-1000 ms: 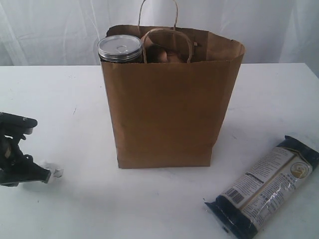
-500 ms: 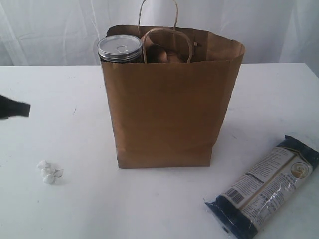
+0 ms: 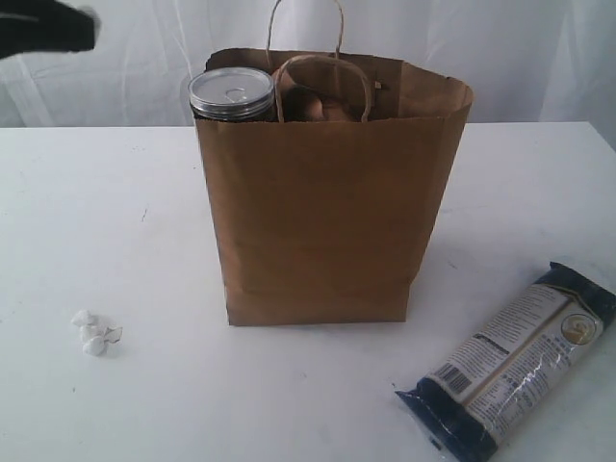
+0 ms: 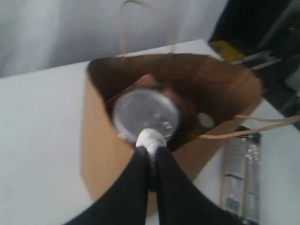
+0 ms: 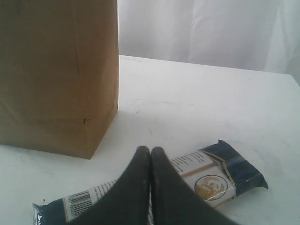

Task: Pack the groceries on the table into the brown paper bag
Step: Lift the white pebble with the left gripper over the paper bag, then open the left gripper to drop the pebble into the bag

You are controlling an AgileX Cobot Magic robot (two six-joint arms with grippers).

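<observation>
My left gripper is holding the white pebble [image 4: 151, 139] above the bag's rim. It should keep going past the can and let go over the bag's opening [image 3: 390, 96].
The brown paper bag [image 3: 327, 221] stands upright mid-table, with the silver pull-tab can [image 3: 231, 92] upright inside at its left corner. My left gripper [image 3: 82, 24] is high at the far left, blurred. In the left wrist view it [image 4: 151, 149] hangs short of the bag's mouth [image 4: 101, 140] and the can [image 4: 145, 112], shut on a small white pebble. The long dark-blue packet [image 3: 510, 361] lies flat on the table [image 3: 115, 192] at the front right. My right gripper [image 5: 150, 152] hovers short of that packet [image 5: 213, 176], shut and empty. The other groceries are partly hidden.
A few small white pebbles lie on the table at the front left. The bag's two twisted handles [image 3: 322, 67] stick up over its opening. A white curtain hangs behind the table. The bag's side wall [image 5: 56, 75] is close to my right gripper.
My left gripper has risen from the white pebbles at the table's left edge to high at the upper left, carrying one pebble. The bag, can and packet have not moved.
</observation>
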